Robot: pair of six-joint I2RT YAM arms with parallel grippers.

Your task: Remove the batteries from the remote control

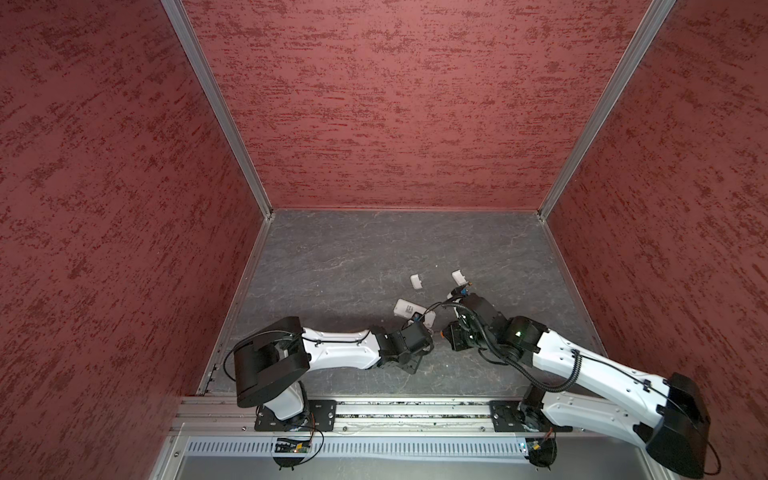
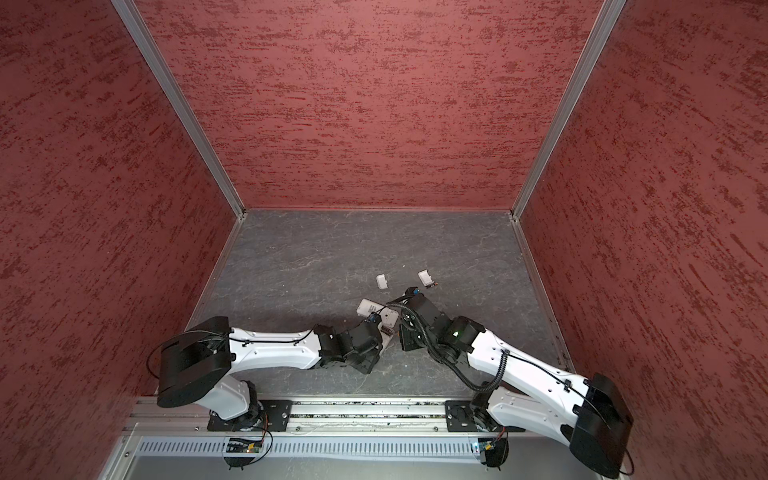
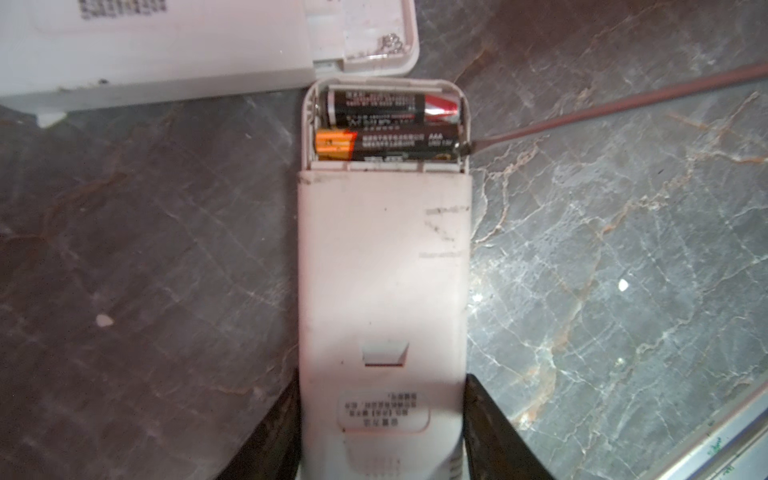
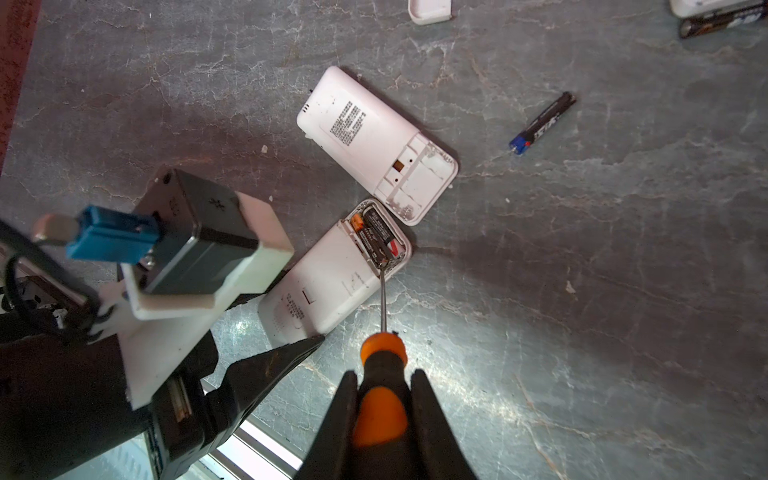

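The nearer battery (image 3: 454, 146) lies flat, the screwdriver tip at its end, so next my right gripper retreats to the battery compartment's edge (image 3: 465, 166) and resets that tip before prying.
A white remote control (image 3: 384, 270) lies back up on the grey floor, and my left gripper (image 3: 382, 415) is shut on its lower end. Its compartment is uncovered, with two dark batteries (image 3: 388, 126) lying side by side inside. My right gripper (image 4: 384, 374) is shut on an orange-and-black screwdriver (image 4: 382, 399). The screwdriver's thin shaft reaches to the compartment, and its tip (image 3: 465, 146) touches the end of the nearer battery. In both top views the two grippers meet close together at this remote (image 1: 429, 318) (image 2: 390, 318).
A second white remote (image 4: 374, 141) with an empty compartment lies just beyond the held one. A loose battery (image 4: 542, 122) lies on the floor, and another (image 4: 723, 23) sits farther off. Two white covers (image 1: 417, 281) (image 1: 458, 276) rest behind. Red walls enclose the floor.
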